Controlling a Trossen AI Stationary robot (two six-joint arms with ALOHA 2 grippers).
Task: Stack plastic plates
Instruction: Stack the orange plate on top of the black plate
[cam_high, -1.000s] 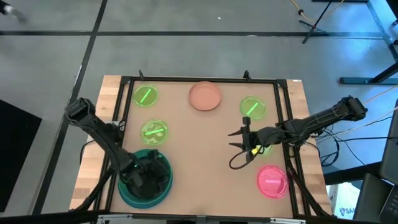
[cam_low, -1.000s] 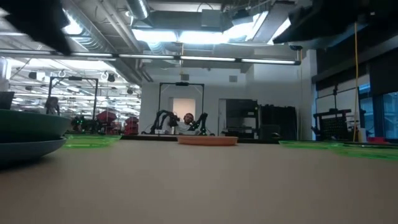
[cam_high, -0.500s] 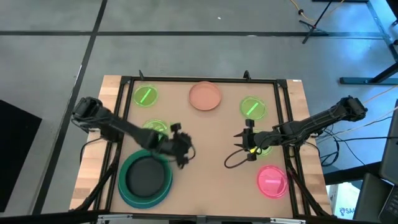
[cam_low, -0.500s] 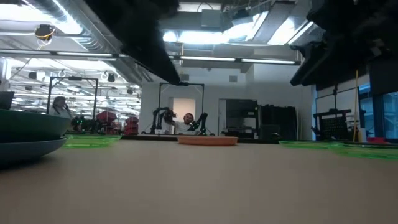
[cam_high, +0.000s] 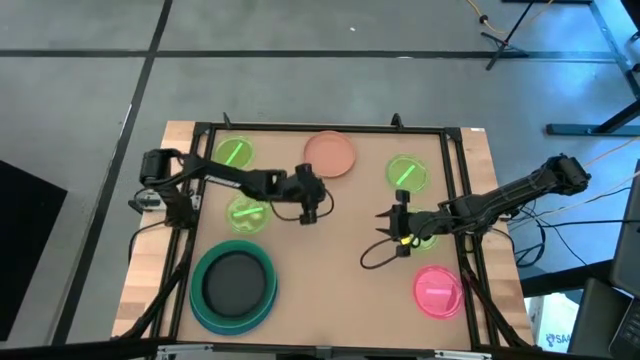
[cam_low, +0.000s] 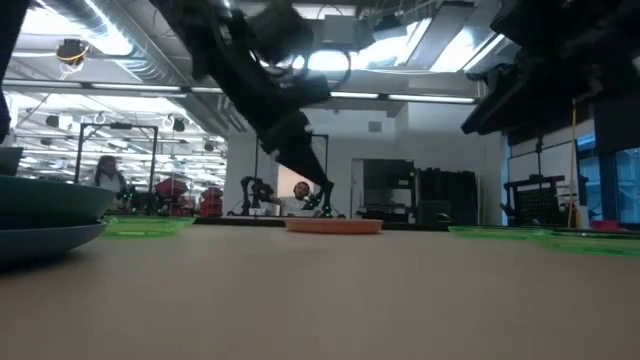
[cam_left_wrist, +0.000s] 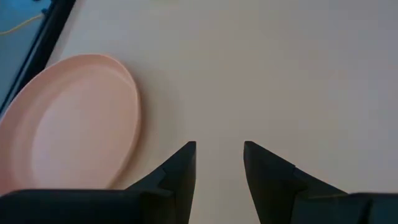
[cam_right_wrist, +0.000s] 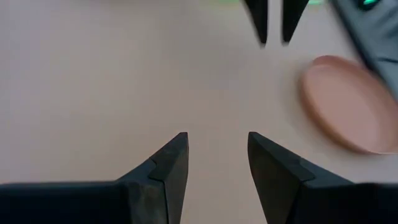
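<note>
The teal plate's rim (cam_high: 235, 246) is wider than the peach plate (cam_high: 330, 153), so the peach plate will sit inside and cover up the black plate when I lower it.
A black plate (cam_high: 236, 281) lies in a teal plate (cam_high: 203, 303) at the near left; the low view shows two stacked rims (cam_low: 45, 222). A peach plate (cam_high: 329, 155) rests flat at the far middle. Green plates lie at the far left (cam_high: 233, 153), left (cam_high: 247, 212), far right (cam_high: 406, 172), and one lies under my right arm (cam_high: 428, 240). A pink plate (cam_high: 437, 290) lies near right. My left gripper (cam_high: 311, 210) is open and empty above the table's middle, just near of the peach plate (cam_left_wrist: 68, 124). My right gripper (cam_high: 380, 226) is open and empty, right of centre.
A black frame (cam_high: 320, 128) runs round the tan table top. Bare table (cam_high: 330, 290) lies between the teal stack and the pink plate. My two grippers face each other across the table's middle; the right wrist view shows the left fingertips (cam_right_wrist: 261, 22) ahead.
My left gripper has left the teal and black stack at the near left and swung toward the far and right, to the table's middle beside the peach plate. The black plate stays in the teal plate.
</note>
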